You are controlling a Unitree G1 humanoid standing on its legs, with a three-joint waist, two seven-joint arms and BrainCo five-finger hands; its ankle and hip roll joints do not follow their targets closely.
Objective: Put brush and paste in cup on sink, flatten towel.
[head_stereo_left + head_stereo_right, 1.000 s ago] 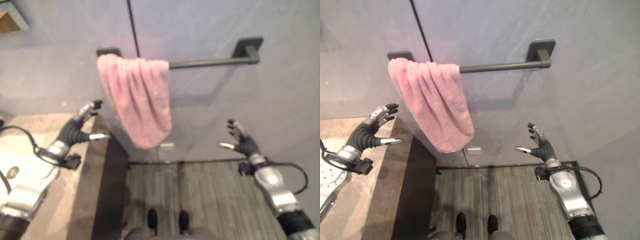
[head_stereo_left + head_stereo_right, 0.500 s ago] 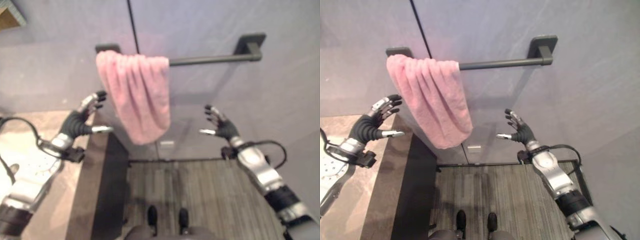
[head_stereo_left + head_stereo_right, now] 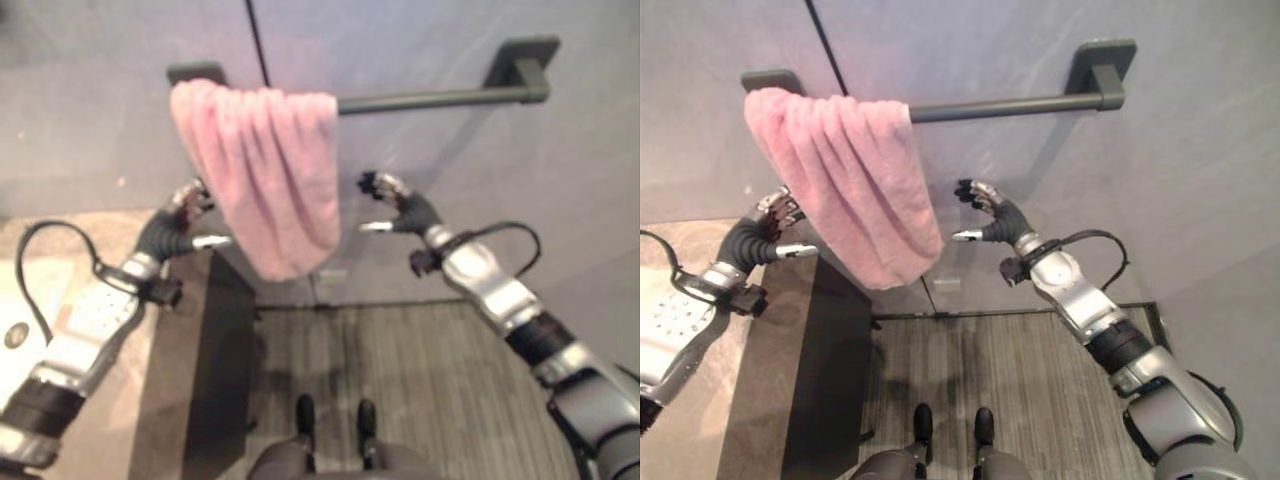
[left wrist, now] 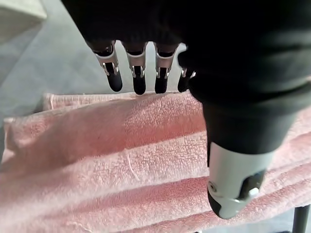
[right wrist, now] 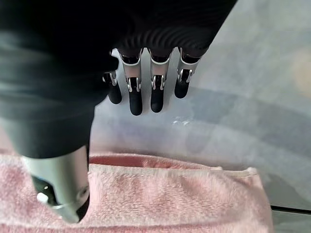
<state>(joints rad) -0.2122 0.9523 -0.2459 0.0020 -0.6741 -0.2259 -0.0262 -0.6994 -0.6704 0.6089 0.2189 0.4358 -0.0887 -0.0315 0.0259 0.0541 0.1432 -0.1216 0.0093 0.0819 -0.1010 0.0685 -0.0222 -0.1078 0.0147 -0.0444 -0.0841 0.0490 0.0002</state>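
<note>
My grippers will make the pink towel's top (image 3: 265, 98) slide along and spread out when they pull its side edges apart, because loose folds (image 3: 262, 140) gather over the rail.
A pink towel (image 3: 845, 185) hangs bunched in folds over the left end of a dark wall rail (image 3: 1010, 103). My left hand (image 3: 765, 232) is open just left of the towel's lower half, thumb pointing at the cloth. My right hand (image 3: 990, 218) is open just right of the towel's edge, a small gap from it. In the left wrist view the towel (image 4: 121, 170) spreads past my straight fingers (image 4: 138, 73). In the right wrist view the towel's edge (image 5: 170, 194) lies past my fingers (image 5: 146, 92), apart from them.
The rail's right bracket (image 3: 1102, 66) is fixed to the grey wall. A stone counter (image 3: 750, 380) with a dark front edge runs along the left, below my left arm. Grey plank floor (image 3: 1020, 390) lies under the towel.
Both hands have closed in on the towel from either side; the right hand rose and moved left by a wide step. The camera has shifted a little.
</note>
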